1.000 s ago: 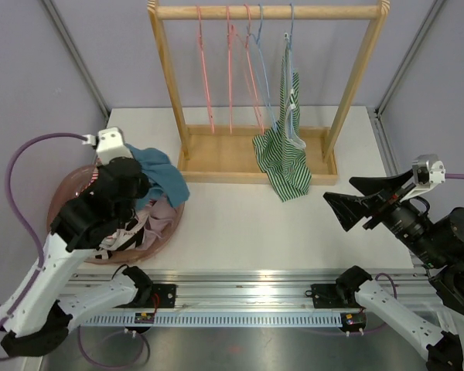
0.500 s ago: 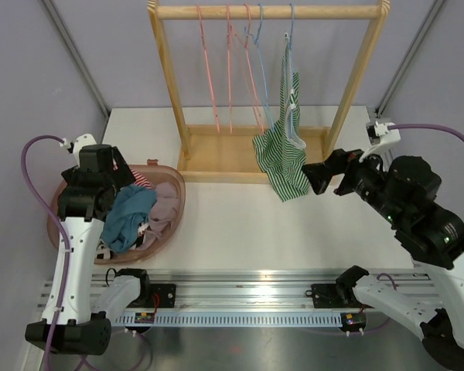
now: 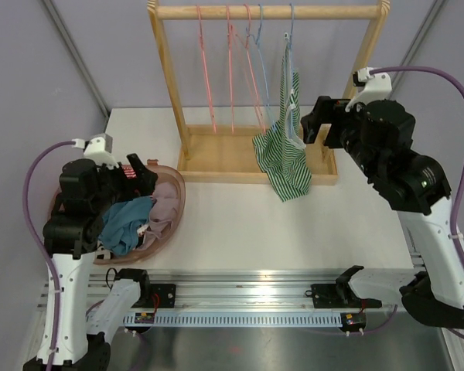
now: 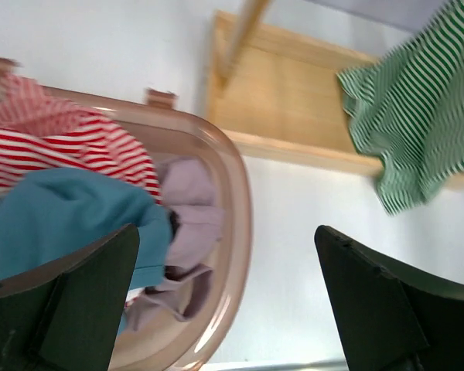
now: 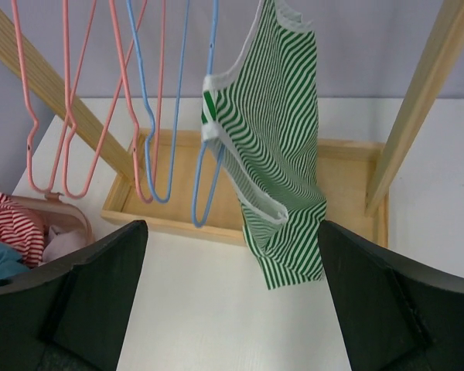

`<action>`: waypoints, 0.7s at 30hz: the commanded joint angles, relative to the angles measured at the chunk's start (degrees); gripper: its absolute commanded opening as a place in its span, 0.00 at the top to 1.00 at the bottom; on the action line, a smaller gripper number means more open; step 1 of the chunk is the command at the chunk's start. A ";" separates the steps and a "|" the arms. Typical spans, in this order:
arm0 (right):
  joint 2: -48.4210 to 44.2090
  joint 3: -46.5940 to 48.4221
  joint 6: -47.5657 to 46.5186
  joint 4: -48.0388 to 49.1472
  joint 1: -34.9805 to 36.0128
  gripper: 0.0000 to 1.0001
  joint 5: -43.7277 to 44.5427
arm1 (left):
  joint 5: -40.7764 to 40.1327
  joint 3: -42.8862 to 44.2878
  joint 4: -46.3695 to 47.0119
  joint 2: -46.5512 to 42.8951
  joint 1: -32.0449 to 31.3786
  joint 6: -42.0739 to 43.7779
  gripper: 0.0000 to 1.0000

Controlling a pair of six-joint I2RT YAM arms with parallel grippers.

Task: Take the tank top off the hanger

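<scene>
My right gripper is to close on the blue hanger point(image 5: 210, 129) next, and the tank top point(image 3: 284, 157) will stay hanging then, because its straps loop over the hanger.
A green-and-white striped tank top point(image 3: 284, 158) hangs from a blue hanger point(image 3: 289, 46) on the right part of the wooden rack, its lower hem draped over the rack's base. The right wrist view shows the tank top point(image 5: 282, 154) on its blue hanger point(image 5: 209, 162), straight ahead and apart from the fingers. My right gripper point(image 3: 315, 127) is open, just right of the top and level with it, holding nothing. My left gripper point(image 3: 139, 171) is open above the basket, with nothing between its fingers point(image 4: 77, 294). In the left wrist view the tank top point(image 4: 417, 131) shows at the far right.
The wooden rack point(image 3: 267, 11) also carries three pink hangers point(image 3: 209, 77) and a second blue one point(image 3: 261, 69), all bare. A pink basket point(image 3: 175, 205) at the left holds teal, lilac and red-striped clothes. The rack's right post point(image 3: 357, 77) stands beside my right gripper.
My left gripper has opened and let the teal garment drop into the basket, and is still above it. My right arm has risen and swung left to the rack, beside the tank top.
</scene>
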 commanded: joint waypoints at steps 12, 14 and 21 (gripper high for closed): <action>30.23 34.93 -7.39 -3.47 -2.00 0.30 4.71 | 1.84 -20.74 16.43 -2.83 -26.58 -1.91 0.01; 33.15 38.48 -8.09 -4.79 -2.88 0.35 4.71 | 2.72 -21.18 16.61 -3.35 -26.68 -1.73 0.01; 43.70 49.13 -9.15 -7.52 -5.69 0.51 3.66 | 1.14 -23.30 16.26 -6.26 -26.76 -1.20 0.01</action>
